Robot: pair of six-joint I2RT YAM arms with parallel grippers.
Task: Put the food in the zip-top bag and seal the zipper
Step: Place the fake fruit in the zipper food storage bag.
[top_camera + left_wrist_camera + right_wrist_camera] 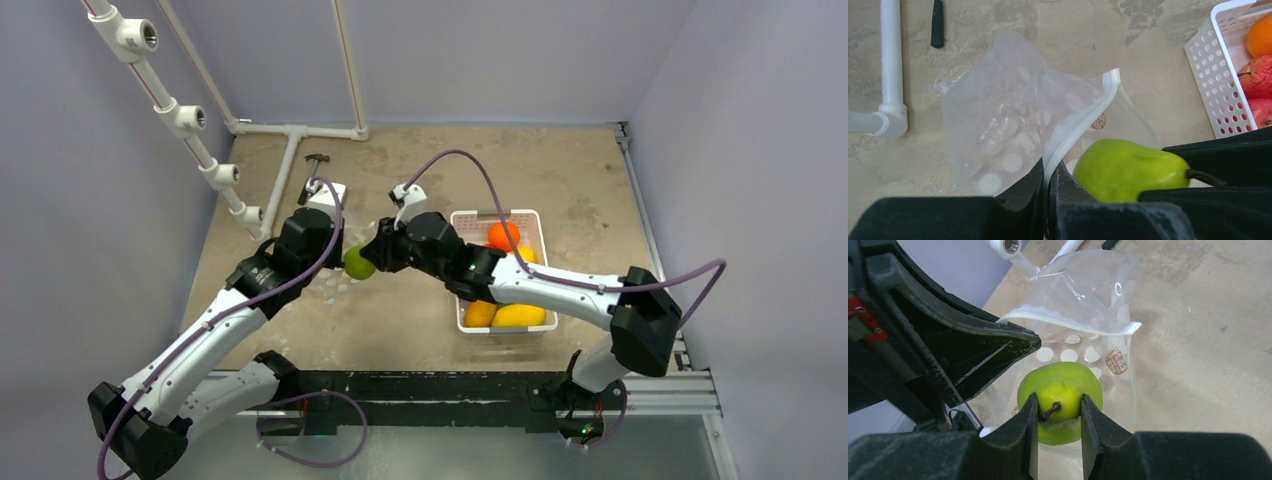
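The green pear's round end faces the bag's opening under the raised zipper, so the robot's right gripper should keep going into the bag and let go of the pear inside.
The clear zip-top bag with white dots lies on the table, its mouth lifted. My left gripper is shut on the zipper, pinching the strip between its fingers. My right gripper is shut on a green pear, its stem end between the jaws. The pear hangs at the bag's open mouth, just beside the raised zipper. From above, the pear sits between the two wrists. More food, orange and yellow, lies in the white basket.
The slotted basket stands right of the bag and holds red fruit and an orange one. A white pipe frame and a black tool lie at the far left.
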